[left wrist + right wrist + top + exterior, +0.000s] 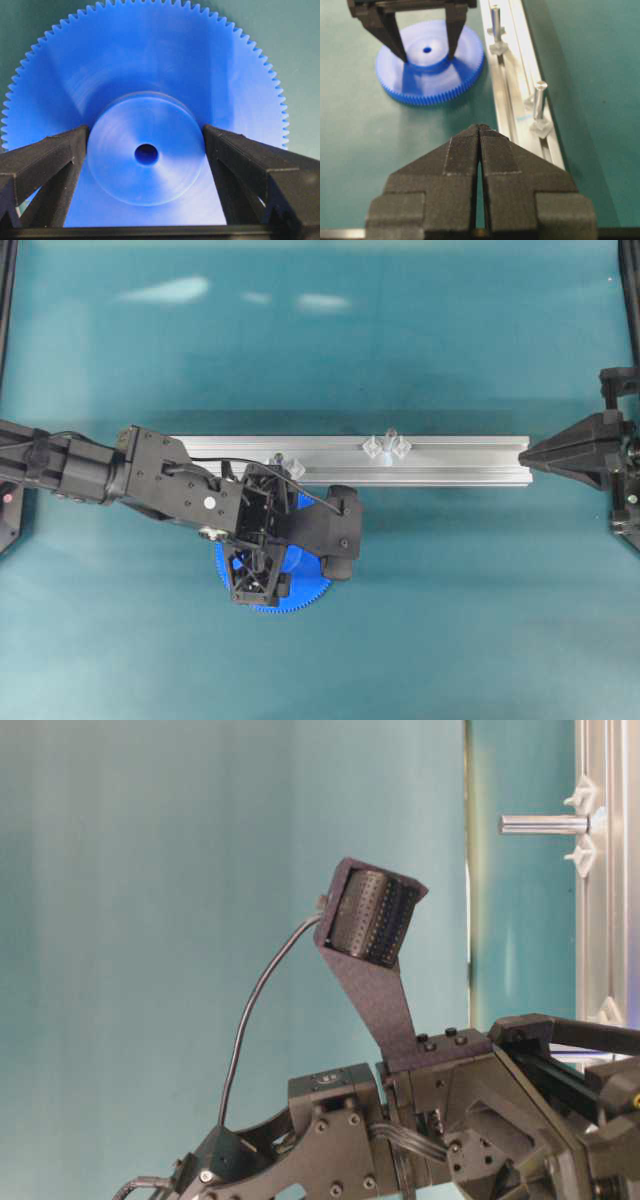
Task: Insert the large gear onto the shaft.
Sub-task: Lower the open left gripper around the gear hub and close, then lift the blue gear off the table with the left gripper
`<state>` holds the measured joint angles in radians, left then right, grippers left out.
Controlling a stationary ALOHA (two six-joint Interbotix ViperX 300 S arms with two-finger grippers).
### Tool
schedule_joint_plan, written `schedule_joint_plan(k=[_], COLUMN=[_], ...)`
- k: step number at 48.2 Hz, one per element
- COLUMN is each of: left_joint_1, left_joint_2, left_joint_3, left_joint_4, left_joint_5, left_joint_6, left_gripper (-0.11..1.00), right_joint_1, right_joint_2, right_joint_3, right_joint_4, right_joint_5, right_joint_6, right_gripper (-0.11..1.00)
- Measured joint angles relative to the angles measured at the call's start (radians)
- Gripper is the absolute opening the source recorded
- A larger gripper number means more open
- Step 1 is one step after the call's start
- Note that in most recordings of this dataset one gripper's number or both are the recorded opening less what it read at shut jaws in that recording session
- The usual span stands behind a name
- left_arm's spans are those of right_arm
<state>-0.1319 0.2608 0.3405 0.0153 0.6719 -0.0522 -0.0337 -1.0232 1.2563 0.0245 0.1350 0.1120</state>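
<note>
My gripper is still to lower the large gear, and a dark hole [146,154] goes through the large gear's raised middle. The shaft's tip [391,434] will therefore come up through the middle when I lower the large gear.
The large gear [150,60] is a bright-blue toothed disc lying flat on the green table, left of centre [298,590]. My left gripper [145,132] hangs straight over it, open wide. One of its fingers [60,150] stands on each side of the raised hub, close against it, and I cannot tell whether they touch. The right wrist view shows the same straddle around the gear [465,55]. The shaft [388,440] stands upright on the rail between two clear diamond pieces [539,100], right of the gear. My right gripper [480,127] is shut and empty at the rail's right end [525,453].
A silver aluminium rail [450,465] runs across the table behind the gear. A second clear mount with a peg [292,465] sits on it beside the left wrist [495,22]. The left arm's camera bracket [375,920] stands near the middle of the table-level view.
</note>
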Motion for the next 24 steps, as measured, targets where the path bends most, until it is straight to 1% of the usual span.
schedule_joint_plan(k=[6, 24], left_joint_1=[0.0, -0.002], left_joint_2=[0.0, 0.002], left_joint_3=[-0.002, -0.017], left_joint_4=[0.002, 0.002], left_joint_5=[0.006, 0.025], left_joint_6=[-0.012, -0.015], left_gripper=[0.76, 0.76], right_joint_1=[0.0, -0.002], right_joint_2=[0.0, -0.002], right_joint_3=[0.0, 0.0], right_joint_4=[0.0, 0.0], right_joint_5=[0.0, 0.0], right_joint_6=[0.0, 0.0], right_gripper=[0.03, 0.03])
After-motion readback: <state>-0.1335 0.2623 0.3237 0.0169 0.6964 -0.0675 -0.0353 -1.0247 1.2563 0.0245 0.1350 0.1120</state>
